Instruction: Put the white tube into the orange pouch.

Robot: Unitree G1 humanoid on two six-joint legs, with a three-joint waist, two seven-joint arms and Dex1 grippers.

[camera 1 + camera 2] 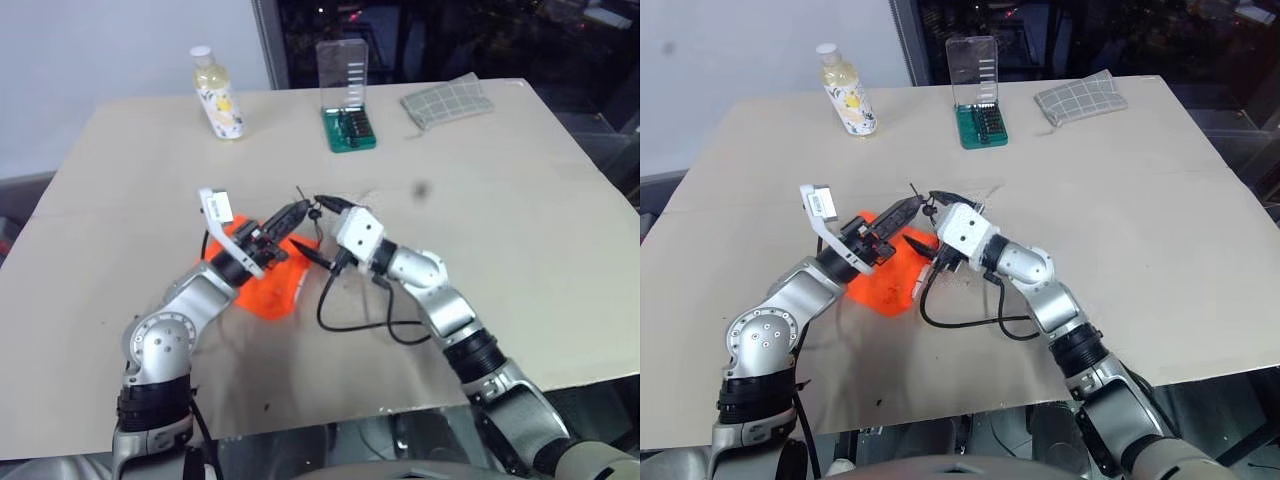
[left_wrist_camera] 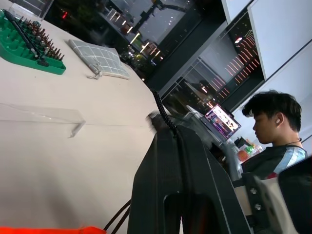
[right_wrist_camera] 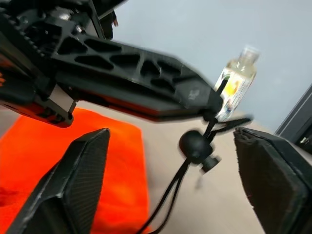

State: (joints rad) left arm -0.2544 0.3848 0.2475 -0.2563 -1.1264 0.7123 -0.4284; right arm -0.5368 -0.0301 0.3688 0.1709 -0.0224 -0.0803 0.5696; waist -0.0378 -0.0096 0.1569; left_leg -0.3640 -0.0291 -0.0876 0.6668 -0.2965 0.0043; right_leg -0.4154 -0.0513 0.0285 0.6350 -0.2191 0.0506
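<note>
The black toggle (image 1: 315,213) hangs low and slanted over the orange pouch. I should first lift the cord (image 1: 319,232) straight with my left gripper, and then take the toggle with my right gripper.
The orange pouch (image 1: 270,285) lies flat on the tan table (image 1: 520,200), near its middle and under both grippers. My left gripper (image 1: 300,212) hangs just above it, shut on the pouch's thin dark drawstring cord (image 2: 161,105). The cord's black toggle (image 3: 195,145) hangs just below the left fingertips. My right gripper (image 1: 322,232) faces the left one, open, with its two fingers either side of the toggle and cord without touching them. The white tube is hidden.
At the back of the table stand a yellowish bottle with a white cap (image 1: 216,95), a green bit box with a clear lid (image 1: 348,128) and a grey checked cloth (image 1: 447,100). A black cable (image 1: 350,325) loops from my right gripper to its own arm. A person (image 2: 273,126) sits beyond the table.
</note>
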